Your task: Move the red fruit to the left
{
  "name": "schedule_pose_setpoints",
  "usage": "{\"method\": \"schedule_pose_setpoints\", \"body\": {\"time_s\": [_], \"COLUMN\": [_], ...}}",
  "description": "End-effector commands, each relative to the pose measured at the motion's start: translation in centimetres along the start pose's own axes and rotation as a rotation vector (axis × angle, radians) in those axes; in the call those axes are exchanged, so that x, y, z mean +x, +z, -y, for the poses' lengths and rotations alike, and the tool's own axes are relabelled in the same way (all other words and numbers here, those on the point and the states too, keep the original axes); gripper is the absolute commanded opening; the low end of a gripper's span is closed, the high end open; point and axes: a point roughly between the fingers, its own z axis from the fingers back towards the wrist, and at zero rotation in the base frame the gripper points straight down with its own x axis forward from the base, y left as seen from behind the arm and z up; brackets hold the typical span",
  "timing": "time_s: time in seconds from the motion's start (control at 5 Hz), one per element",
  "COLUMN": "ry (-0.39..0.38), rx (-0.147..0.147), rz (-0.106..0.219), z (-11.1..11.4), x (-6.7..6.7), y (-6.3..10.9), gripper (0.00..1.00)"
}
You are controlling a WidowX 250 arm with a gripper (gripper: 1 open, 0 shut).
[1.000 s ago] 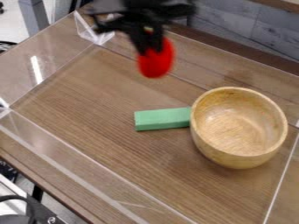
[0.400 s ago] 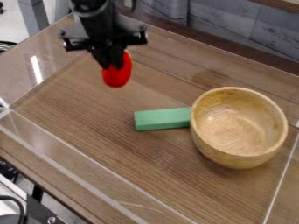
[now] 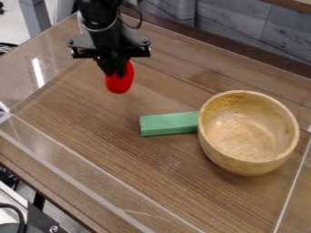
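The red fruit (image 3: 118, 82) hangs just above open wood, clear of the green block, so the robot's gripper should keep bringing it down until it touches the wood (image 3: 118, 96), then let go.
The red fruit (image 3: 118, 81) is small, round and bright red, and it hangs just above the wooden table at the upper left. My black gripper (image 3: 113, 64) comes down from above and is shut on the fruit's top, hiding its cap. The fruit sits well left of the wooden bowl (image 3: 248, 130) and up-left of the green block (image 3: 169, 123).
A flat green rectangular block lies mid-table, touching the left side of the large wooden bowl at the right. Clear acrylic walls (image 3: 49, 64) ring the wooden table (image 3: 109, 155).
The gripper carried the red fruit leftward and lower, from the top centre to the upper left. Over the last half second it barely shifted.
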Motion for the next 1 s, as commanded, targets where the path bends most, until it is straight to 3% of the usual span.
{"method": "schedule_pose_setpoints", "body": {"time_s": [0.0, 0.4, 0.8], "ry": [-0.053, -0.045, -0.048], "rx": [-0.010, 0.056, 0.093], "rz": [0.051, 0.057, 0.049], "z": [0.1, -1.0, -3.2], "x": [2.8, 4.2, 4.7], "y": [0.4, -2.8, -6.3], "gripper": [0.00, 0.00, 0.00]}}
